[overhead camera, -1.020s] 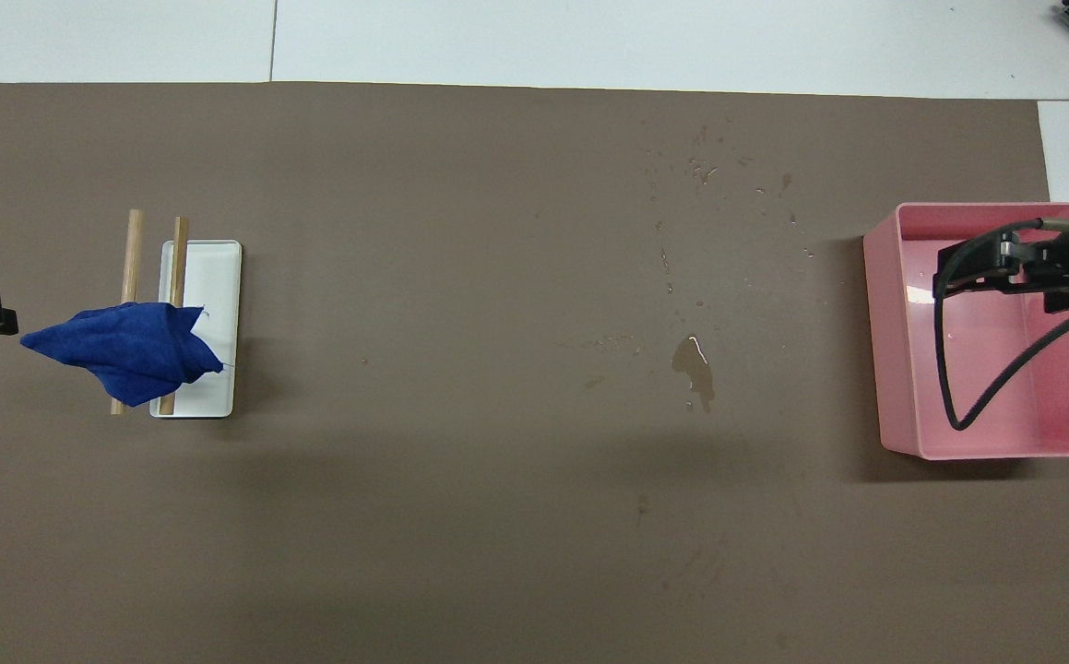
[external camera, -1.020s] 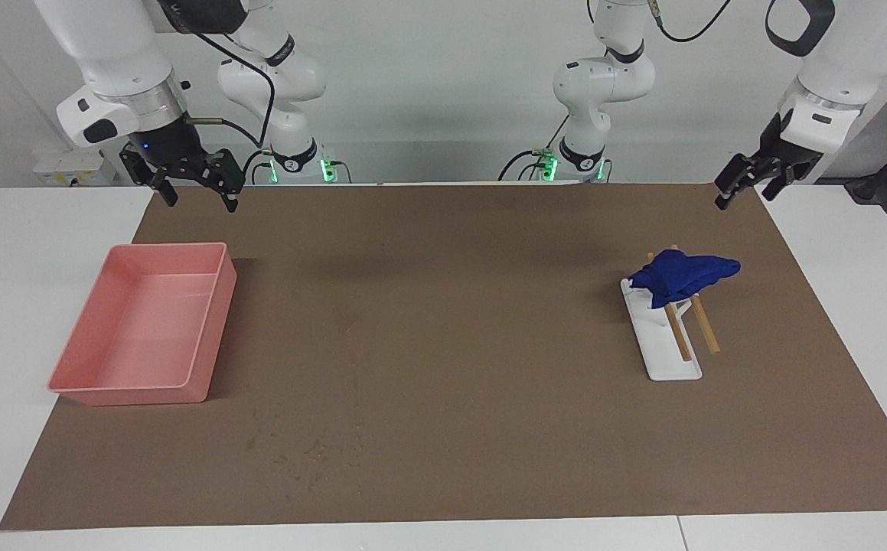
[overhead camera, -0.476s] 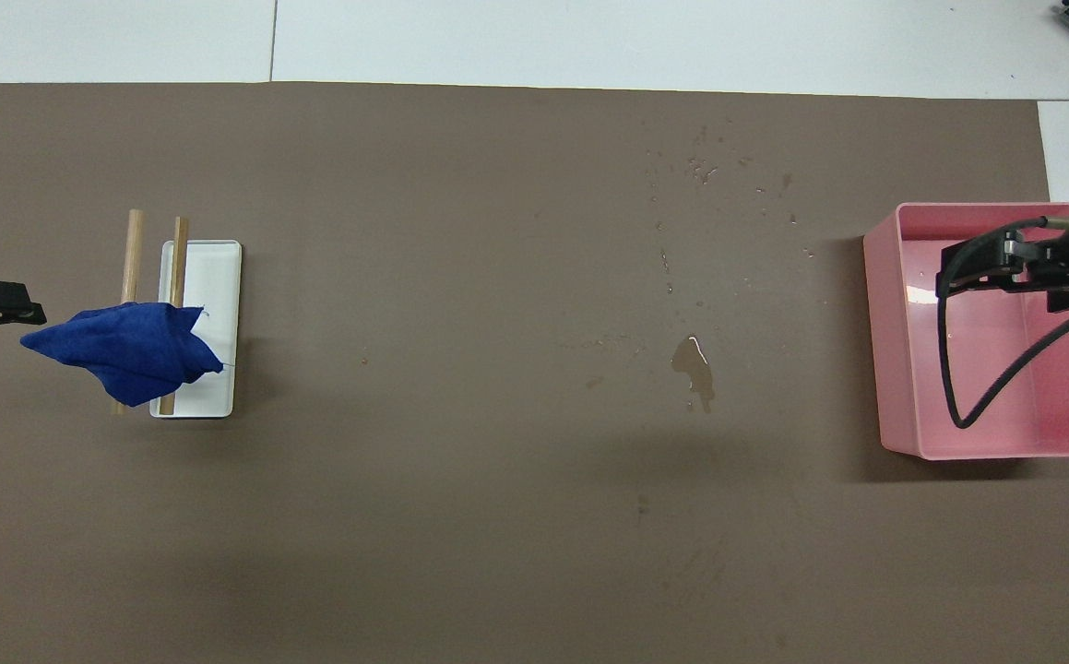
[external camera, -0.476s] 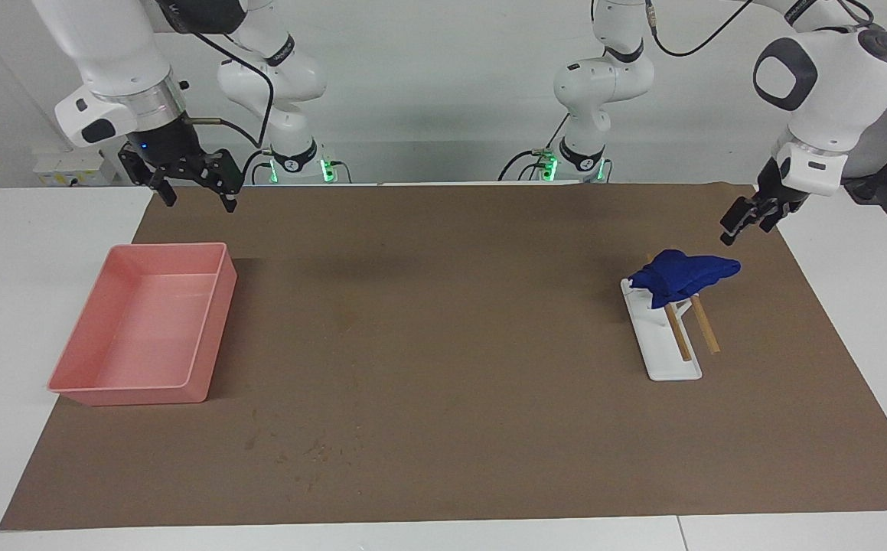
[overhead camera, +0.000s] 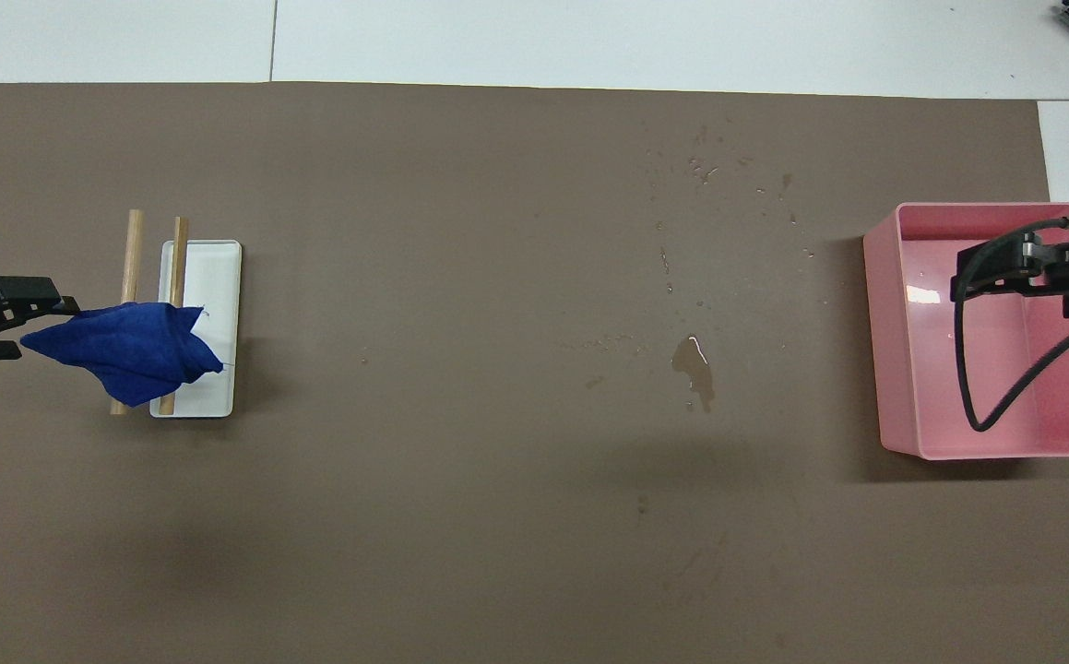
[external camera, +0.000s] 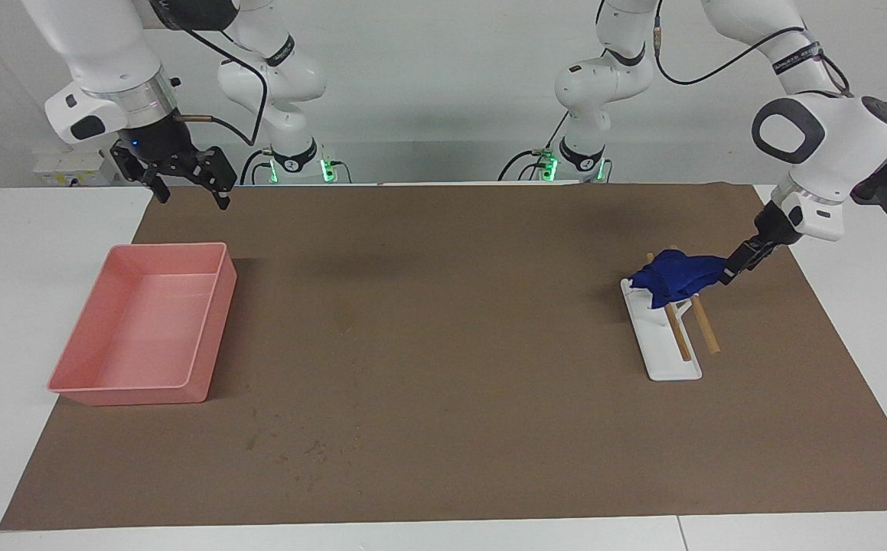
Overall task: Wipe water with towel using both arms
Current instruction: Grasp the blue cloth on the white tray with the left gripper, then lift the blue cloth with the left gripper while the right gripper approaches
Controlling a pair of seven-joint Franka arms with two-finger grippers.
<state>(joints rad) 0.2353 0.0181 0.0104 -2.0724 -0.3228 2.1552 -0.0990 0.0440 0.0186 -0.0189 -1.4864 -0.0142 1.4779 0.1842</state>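
The towel's loose corners [overhead camera: 214,363] hang over the wooden rods, so the towel will come free and leave the rack in place when the robot lifts it.
The deep-blue towel [external camera: 676,276] [overhead camera: 124,349] hangs bunched over two wooden rods [overhead camera: 133,254] of a white rack [external camera: 661,344] [overhead camera: 211,304], at the left arm's end of the table. My left gripper [external camera: 730,272] [overhead camera: 41,325] is open, low at the towel's outer tip, with one finger on each side of it. My right gripper [external camera: 192,197] [overhead camera: 1027,277] hangs open above the pink tray [external camera: 210,321] [overhead camera: 884,369]. A small puddle of water [overhead camera: 693,364] lies on the brown mat between the rack and the tray, with scattered drops [overhead camera: 702,168] farther from the robots.
A brown mat [external camera: 443,321] [overhead camera: 460,516] covers most of the white table. The pink tray is empty. A black cable [overhead camera: 968,387] loops down from the right wrist over the tray.
My left gripper has come down and moved in from the table's end until it reaches the towel's tip. The right gripper drifted slightly toward its own end of the table. The towel has not moved.
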